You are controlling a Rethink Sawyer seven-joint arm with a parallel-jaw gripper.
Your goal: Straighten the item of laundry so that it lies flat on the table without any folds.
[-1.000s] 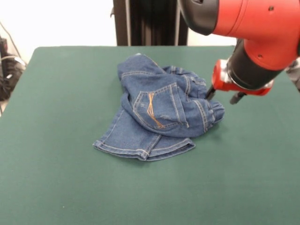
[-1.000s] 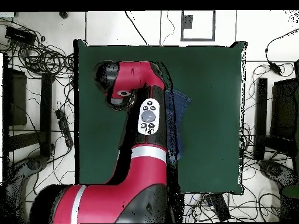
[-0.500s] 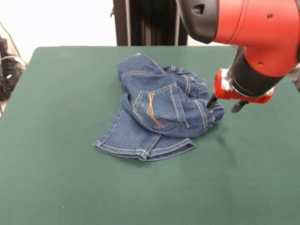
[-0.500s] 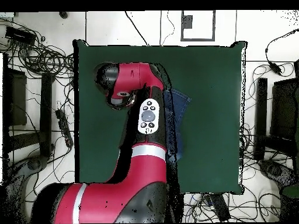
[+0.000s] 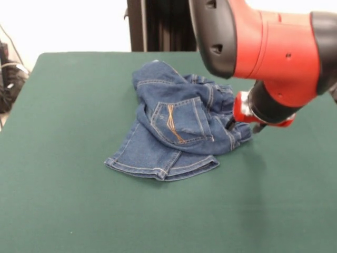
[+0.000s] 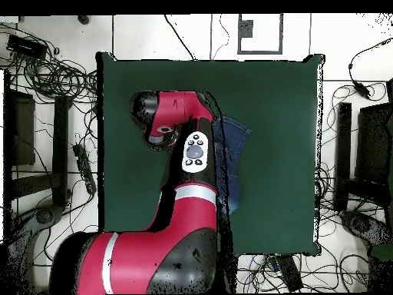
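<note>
I expect the jeans [image 5: 176, 118] to unfold and trail their legs out long when I lift and drag them, because the leg hem [image 5: 160, 172] sticks out below the back pocket.
The item of laundry [image 5: 176, 126], a small pair of blue jeans, lies crumpled near the middle of the green table [image 5: 63, 105]. A back pocket with orange stitching faces up, and one leg hem fans out toward the front. My gripper [image 5: 244, 126] is low at the jeans' bunched right edge. It is open, with one dark fingertip [image 5: 230, 124] touching the denim and the other just past the edge. In the overhead view the red arm covers most of the laundry [image 6: 234, 146] and hides the gripper; bare table [image 6: 284, 115] shows beside it.
A black column [image 5: 158, 26] stands behind the table's far edge. Cables [image 5: 8, 79] lie off the left side. In the overhead view, cables and equipment [image 6: 46, 84] ring the table on the floor.
The arm has come down and shifted slightly left, toward the jeans. The fingertips dropped from above the table to the bunched right edge. The jeans have moved only slightly, their bunched right part pressed down.
</note>
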